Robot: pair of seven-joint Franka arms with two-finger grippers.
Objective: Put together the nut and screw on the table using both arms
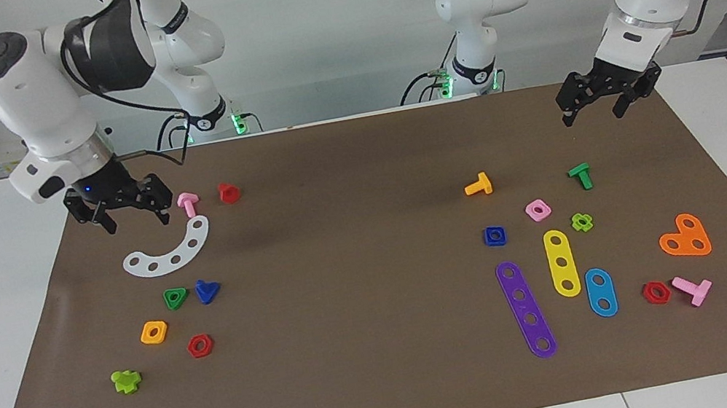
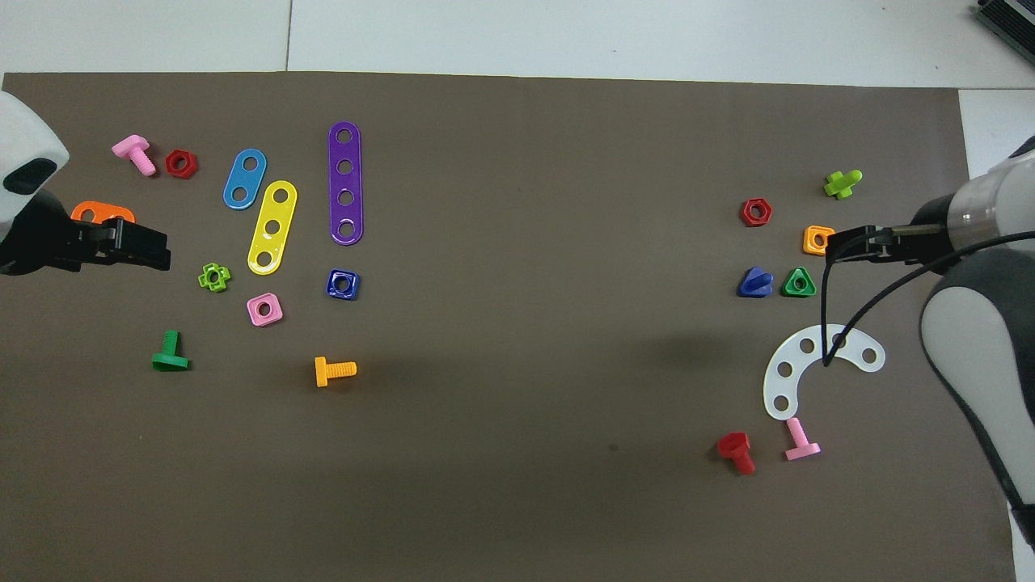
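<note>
I expect the dark-blue square nut [image 2: 344,285] to cover the screw's triangular head when I lower it over the stem, because a round hole goes through the nut.
The dark-blue square nut [image 1: 495,235] lies flat on the brown mat [image 1: 373,350] toward the left arm's end, beside a pink square nut [image 1: 538,209]; it also shows in the overhead view [image 2: 343,284]. The dark-blue screw [image 1: 206,290] with its triangular head rests toward the right arm's end, beside a green triangular nut [image 1: 175,298]; it also shows in the overhead view [image 2: 754,283]. My left gripper [image 1: 593,113] hangs open and empty over the mat's left side in the overhead view. My right gripper [image 1: 134,217] hangs open and empty above the mat by the orange square nut [image 1: 169,251].
Near the nut lie purple [image 1: 526,308], yellow [image 1: 562,262] and blue [image 1: 600,292] strips, an orange screw [image 1: 478,185] and a green screw [image 1: 581,176]. Near the screw lie an orange square nut [image 1: 154,332], a red hex nut [image 1: 199,345] and a pink screw [image 1: 187,203].
</note>
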